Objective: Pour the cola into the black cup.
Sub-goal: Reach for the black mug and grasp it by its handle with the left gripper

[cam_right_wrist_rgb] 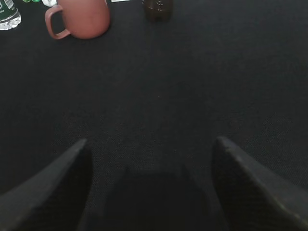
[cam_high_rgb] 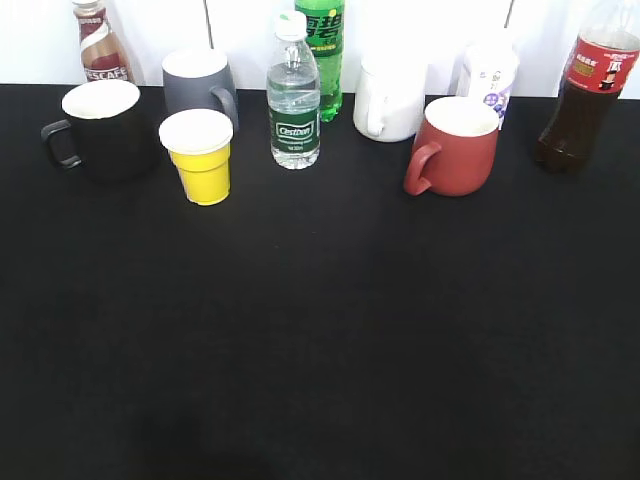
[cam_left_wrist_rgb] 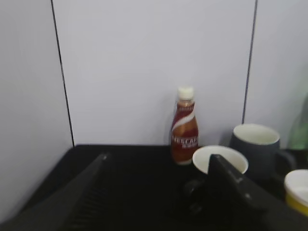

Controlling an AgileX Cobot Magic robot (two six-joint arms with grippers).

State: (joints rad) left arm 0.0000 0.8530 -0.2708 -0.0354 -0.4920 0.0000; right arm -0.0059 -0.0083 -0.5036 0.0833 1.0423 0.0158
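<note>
Dark drink reaches up to the red label (cam_high_rgb: 586,92), so I expect the black cup (cam_high_rgb: 112,132) to take only part of the cola when I pour.
The cola (cam_high_rgb: 588,90), a tall clear bottle of dark drink with a red label, stands at the far right back of the table; its base shows in the right wrist view (cam_right_wrist_rgb: 157,8). The black cup (cam_high_rgb: 102,128), white inside with its handle to the left, stands at the back left. In the left wrist view it (cam_left_wrist_rgb: 219,159) is partly hidden behind the right finger. My left gripper (cam_left_wrist_rgb: 156,156) is open and empty, short of the cup. My right gripper (cam_right_wrist_rgb: 150,144) is open and empty above bare cloth. Neither gripper shows in the exterior view.
Along the back stand a Nescafe bottle (cam_high_rgb: 100,42), a grey mug (cam_high_rgb: 197,85), a yellow cup (cam_high_rgb: 199,156), a water bottle (cam_high_rgb: 293,95), a green soda bottle (cam_high_rgb: 322,55), a white mug (cam_high_rgb: 390,100), a red mug (cam_high_rgb: 455,146) and a white carton (cam_high_rgb: 488,72). A white wall is behind.
</note>
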